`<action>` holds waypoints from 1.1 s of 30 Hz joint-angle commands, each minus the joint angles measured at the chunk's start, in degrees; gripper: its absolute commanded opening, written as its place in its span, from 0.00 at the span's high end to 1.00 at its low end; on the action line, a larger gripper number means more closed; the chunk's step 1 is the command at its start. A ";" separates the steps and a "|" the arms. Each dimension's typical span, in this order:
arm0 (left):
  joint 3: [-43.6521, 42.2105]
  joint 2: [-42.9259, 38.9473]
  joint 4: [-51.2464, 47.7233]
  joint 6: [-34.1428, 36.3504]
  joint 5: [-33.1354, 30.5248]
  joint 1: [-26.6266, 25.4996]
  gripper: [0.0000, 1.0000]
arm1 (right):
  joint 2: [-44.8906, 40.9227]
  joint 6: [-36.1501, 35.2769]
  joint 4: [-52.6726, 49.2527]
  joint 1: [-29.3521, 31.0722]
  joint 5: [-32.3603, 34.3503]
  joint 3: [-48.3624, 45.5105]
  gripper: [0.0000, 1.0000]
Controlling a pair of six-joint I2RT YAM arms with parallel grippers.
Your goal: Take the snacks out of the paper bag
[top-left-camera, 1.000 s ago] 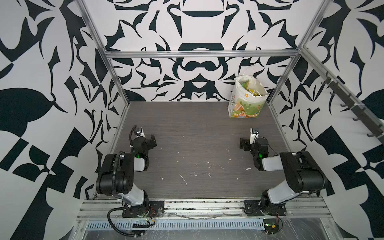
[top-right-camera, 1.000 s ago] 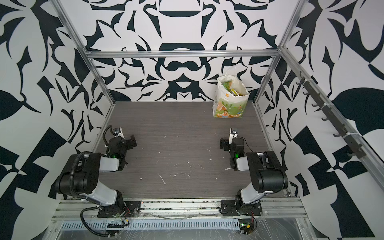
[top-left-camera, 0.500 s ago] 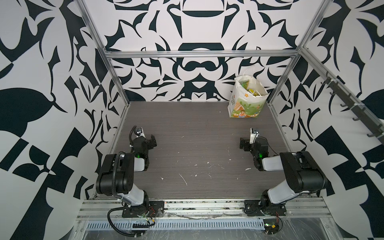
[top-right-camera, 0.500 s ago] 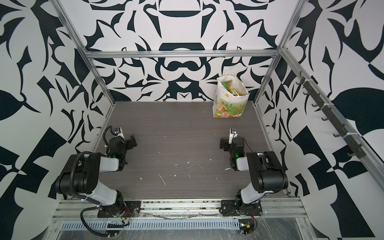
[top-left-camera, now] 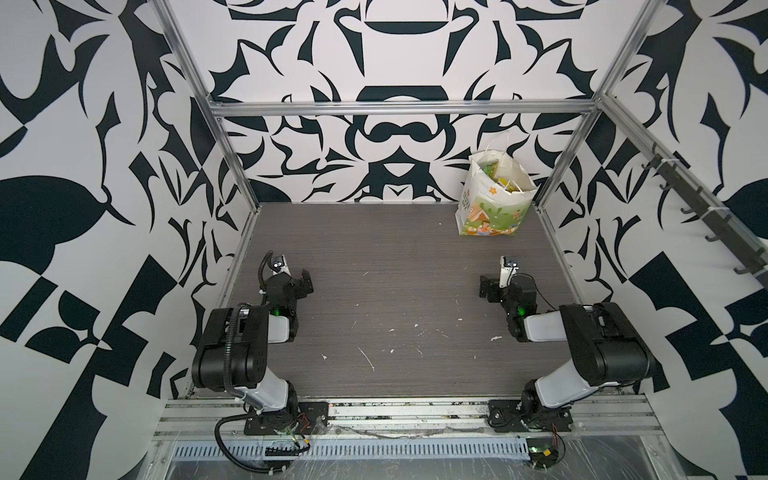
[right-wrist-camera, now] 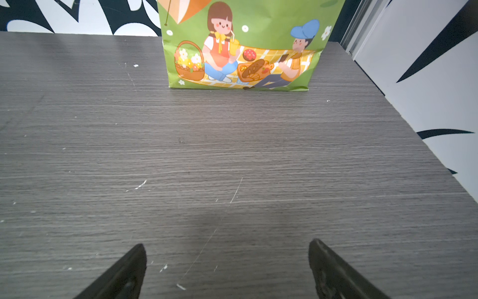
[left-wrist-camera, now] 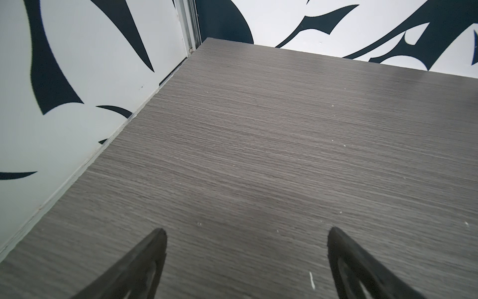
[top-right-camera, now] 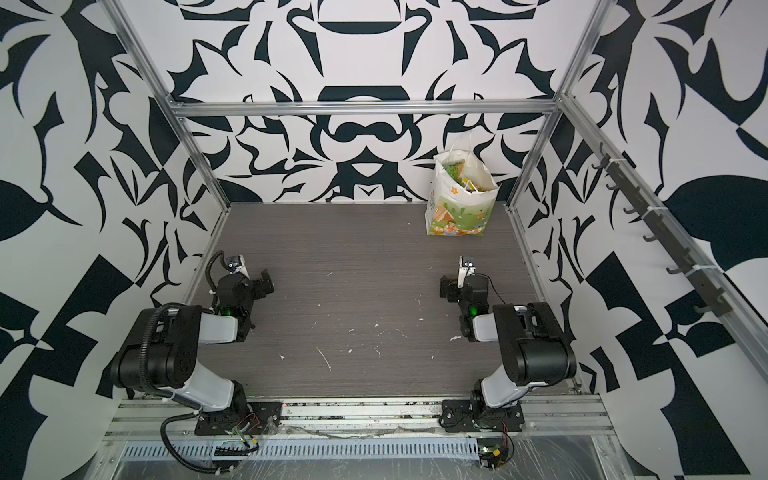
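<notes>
Next, I push the bag's wall side (top-left-camera: 528,206) toward the middle with my right gripper first, because the paper bag (top-left-camera: 494,198) stands in the far corner, far from my left gripper.
The paper bag (top-left-camera: 494,208) (top-right-camera: 460,210) stands upright and open-topped in the far right corner of the table in both top views. Green and yellow snacks (top-left-camera: 498,176) (top-right-camera: 460,175) show inside its mouth. Its green picnic print (right-wrist-camera: 240,46) fills the far end of the right wrist view. My right gripper (top-left-camera: 505,286) (top-right-camera: 462,287) (right-wrist-camera: 227,246) sits low over the table, well short of the bag, open and empty. My left gripper (top-left-camera: 291,277) (top-right-camera: 248,279) (left-wrist-camera: 247,233) rests near the left wall, open, with only bare table between its fingers.
The grey wood-grain table (top-left-camera: 395,257) carries scattered white flecks (top-left-camera: 368,359). Patterned walls close in on three sides, with aluminium posts (top-left-camera: 557,174) at the corners. A rail of hooks (top-left-camera: 690,199) runs along the right wall. Both arm bases sit at the front edge.
</notes>
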 commanded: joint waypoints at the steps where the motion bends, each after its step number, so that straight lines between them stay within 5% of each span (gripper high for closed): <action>1: 1.15 -0.54 0.56 0.24 1.01 0.11 0.01 | -0.92 -0.54 1.61 -0.08 -0.30 0.77 0.00; 5: 0.10 -4.49 1.12 1.18 -1.17 -1.44 0.01 | -5.44 1.85 -1.44 0.18 6.35 1.20 0.00; 8: 7.17 -19.12 -22.23 2.13 -6.53 -7.81 0.01 | -20.67 8.19 -22.82 0.28 14.84 6.66 0.00; 9: 9.43 -21.96 -25.53 0.16 -3.77 -8.37 0.01 | -23.76 10.70 -25.81 0.27 16.80 7.89 0.01; 10: 10.87 -23.69 -26.99 -0.82 -0.56 -8.84 0.01 | -25.49 11.70 -26.29 0.06 17.33 8.41 0.10; 12: 15.95 -24.13 -29.60 -2.29 2.17 -12.09 0.01 | -26.65 13.34 -29.12 -0.66 18.00 11.35 0.55; 14: 22.35 -20.74 -32.87 -1.75 -0.20 -16.80 0.00 | -25.08 17.04 -37.40 -2.31 19.44 16.96 0.65; 16: 30.18 -14.21 -36.94 -1.27 -0.90 -20.79 0.03 | -21.93 19.33 -40.59 -5.12 16.17 21.10 0.67; 18: 39.04 -6.97 -41.30 -1.66 1.55 -23.82 0.10 | -18.47 20.90 -42.24 -8.82 10.31 25.11 0.85; 24: 57.79 8.35 -47.46 0.07 6.58 -31.85 0.31 | -9.05 25.27 -48.26 -17.36 -1.02 36.91 0.92; 33: 61.31 13.13 -45.96 -3.22 12.87 -35.84 0.32 | 11.39 20.10 -57.31 -23.16 -10.80 59.44 0.96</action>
